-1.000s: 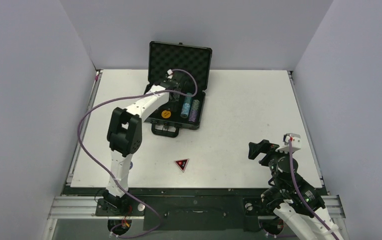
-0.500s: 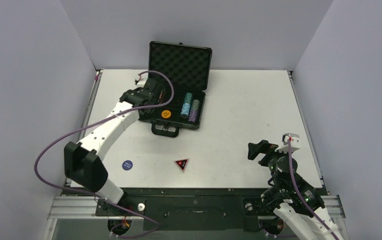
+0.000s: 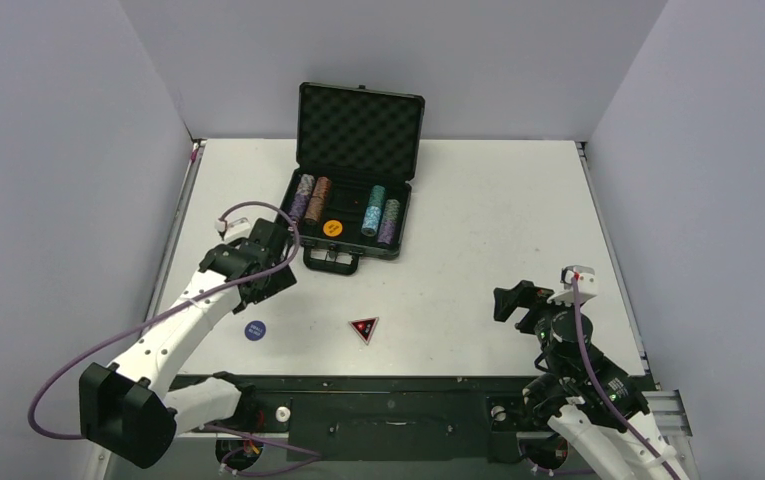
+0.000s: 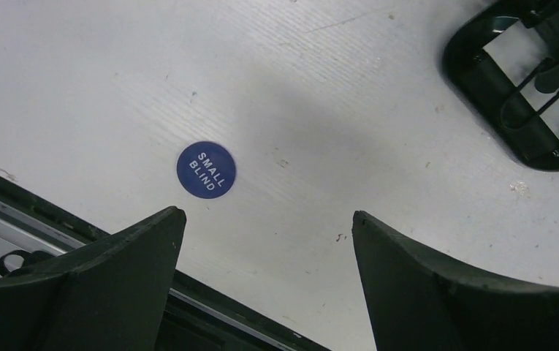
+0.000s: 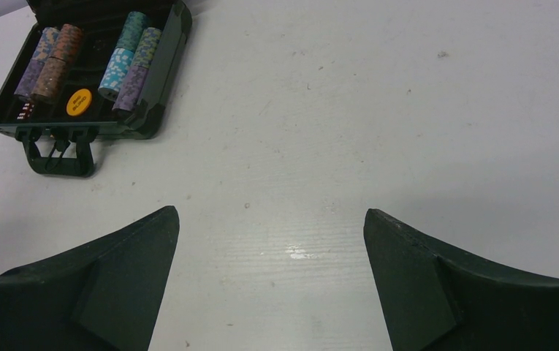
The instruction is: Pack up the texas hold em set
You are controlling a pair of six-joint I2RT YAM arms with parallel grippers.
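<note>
The blue disc point(image 3: 255, 330) is clear of the black rail and fits between my left gripper's open fingers, so I should keep going down until they are on either side of its rim point(image 3: 264, 332).
The black briefcase point(image 3: 410, 190) stands open at the back of the table, lid up. Inside lie purple and brown chip stacks point(image 3: 311, 197), teal and purple stacks point(image 3: 380, 215) and a yellow disc point(image 3: 333, 228); red dice point(image 5: 23, 111) show in the right wrist view. A blue disc point(image 3: 255, 329) marked SMALL BLIND lies near the front left, also in the left wrist view point(image 4: 206, 170). A black-red triangle point(image 3: 364, 328) lies at front centre. My left gripper point(image 3: 270, 281) is open and empty, above and just behind the blue disc. My right gripper point(image 3: 510, 300) is open and empty at front right.
The briefcase handle point(image 4: 528, 80) points toward the front. The table's front edge point(image 3: 388, 378) and black rail run just in front of the blue disc and triangle. Grey walls enclose the table on three sides.
My left arm pulled back from the briefcase to the front left, now over the blue disc, uncovering the purple and brown stacks. The right arm barely moved.
</note>
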